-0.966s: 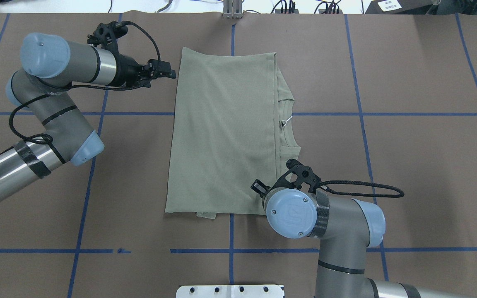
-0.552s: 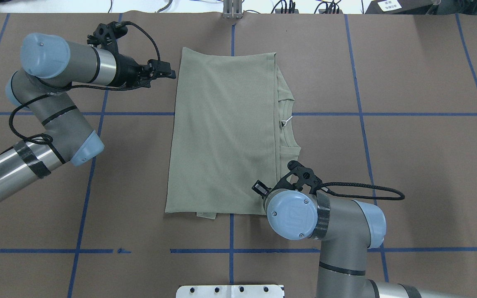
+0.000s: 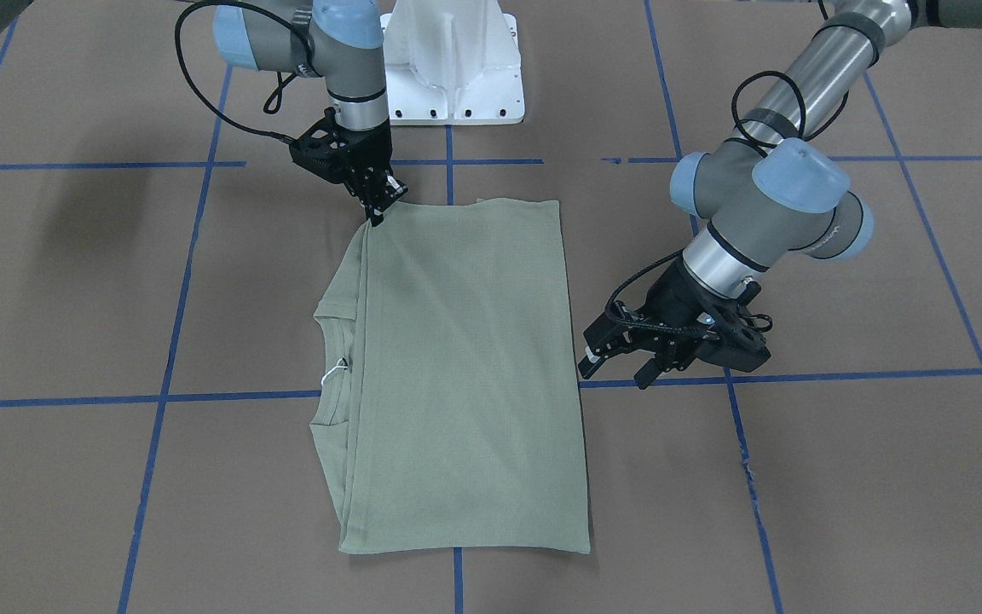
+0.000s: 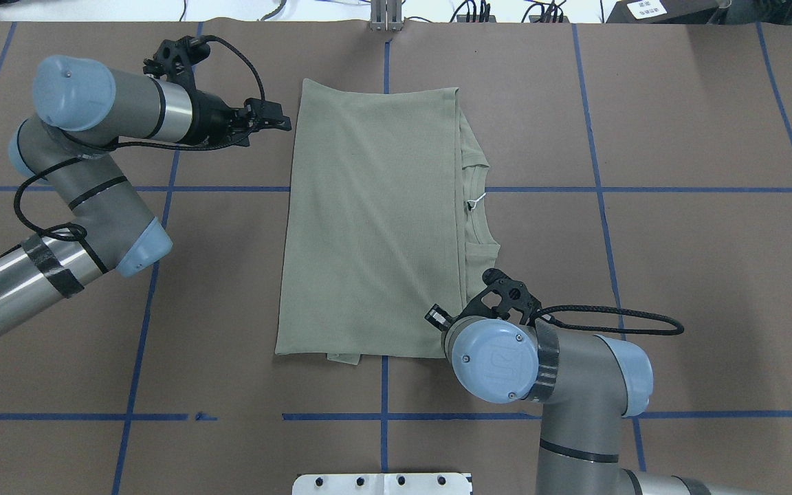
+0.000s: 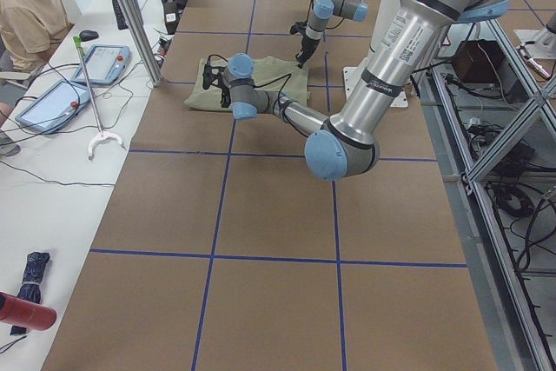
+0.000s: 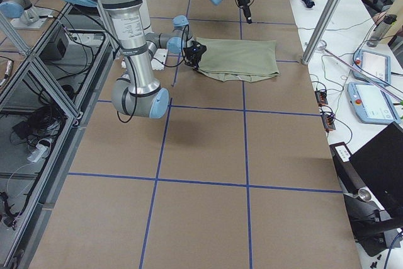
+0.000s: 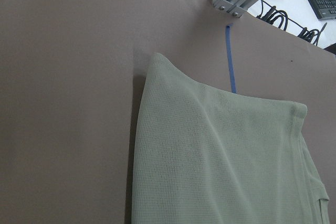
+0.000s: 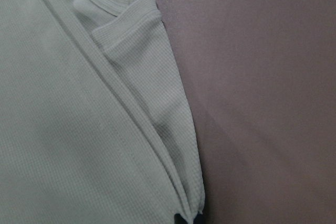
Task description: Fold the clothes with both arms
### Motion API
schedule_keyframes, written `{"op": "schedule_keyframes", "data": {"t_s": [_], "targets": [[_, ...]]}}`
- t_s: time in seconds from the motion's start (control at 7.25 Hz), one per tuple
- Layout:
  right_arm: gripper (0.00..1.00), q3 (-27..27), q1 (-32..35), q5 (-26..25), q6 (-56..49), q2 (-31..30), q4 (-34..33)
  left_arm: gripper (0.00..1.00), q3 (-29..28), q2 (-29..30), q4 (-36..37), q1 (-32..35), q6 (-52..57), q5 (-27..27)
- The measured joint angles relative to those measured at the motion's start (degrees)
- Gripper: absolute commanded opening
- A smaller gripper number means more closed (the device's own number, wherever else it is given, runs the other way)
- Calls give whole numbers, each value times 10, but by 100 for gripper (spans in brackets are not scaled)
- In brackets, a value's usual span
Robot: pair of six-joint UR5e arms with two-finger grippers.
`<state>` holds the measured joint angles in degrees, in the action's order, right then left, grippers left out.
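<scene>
The shirt's near edge (image 3: 465, 368) shows a small step (image 3: 478, 203) between its corners, so a loose layer of the shirt will flop out when the robot folds it over.
The sage-green shirt (image 4: 368, 227) lies folded into a tall rectangle mid-table, its collar and white tag string (image 4: 476, 201) showing along one long edge. My right gripper (image 3: 374, 215) is at the shirt's (image 3: 457, 367) corner nearest the robot base. In the right wrist view its dark fingertips (image 8: 179, 219) close on the stacked edge of the shirt (image 8: 63, 129). My left gripper (image 3: 613, 376) hovers open and holds nothing, just beside the opposite long edge, apart from the cloth. The overhead view places the left gripper (image 4: 280, 124) near the far corner. The left wrist view shows the whole far end of the shirt (image 7: 220, 161).
Brown table cover with blue tape grid lines. The white pedestal base (image 3: 453, 77) stands at the robot's edge. An aluminium post (image 4: 386, 17) rises at the far edge. A seated person (image 5: 30, 6) and control tablets (image 5: 95, 62) are beyond the table's far side.
The right arm's wrist and elbow have shifted slightly toward the robot and outward, at the shirt's near corner. The left gripper has barely moved, and the shirt lies as before.
</scene>
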<state>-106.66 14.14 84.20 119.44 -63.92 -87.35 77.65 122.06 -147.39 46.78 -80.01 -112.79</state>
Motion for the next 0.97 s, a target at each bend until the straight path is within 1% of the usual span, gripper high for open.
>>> {"op": "schedule_keyframes", "data": {"t_s": [0.14,0.28,0.41,0.55,0.69,0.83,0.97], "targets": [[0,-19,1,2,-1,-10,-1,98,18,-8,1,-15,-44,3],[0,-35,2,3,-1,-20,-1,99,49,-27,7,-45,-101,13],[0,-42,2,4,-1,-25,-1,99,93,-55,24,-91,-158,46],[0,-45,1,4,-1,-27,-1,100,147,-90,54,-149,-193,100],[0,-46,1,4,-1,-27,-1,100,198,-119,105,-199,-212,140],[0,-46,1,5,-1,-28,-1,99,241,-137,168,-230,-222,158],[0,-46,1,5,-1,-28,-1,97,271,-146,221,-255,-230,166]]}}
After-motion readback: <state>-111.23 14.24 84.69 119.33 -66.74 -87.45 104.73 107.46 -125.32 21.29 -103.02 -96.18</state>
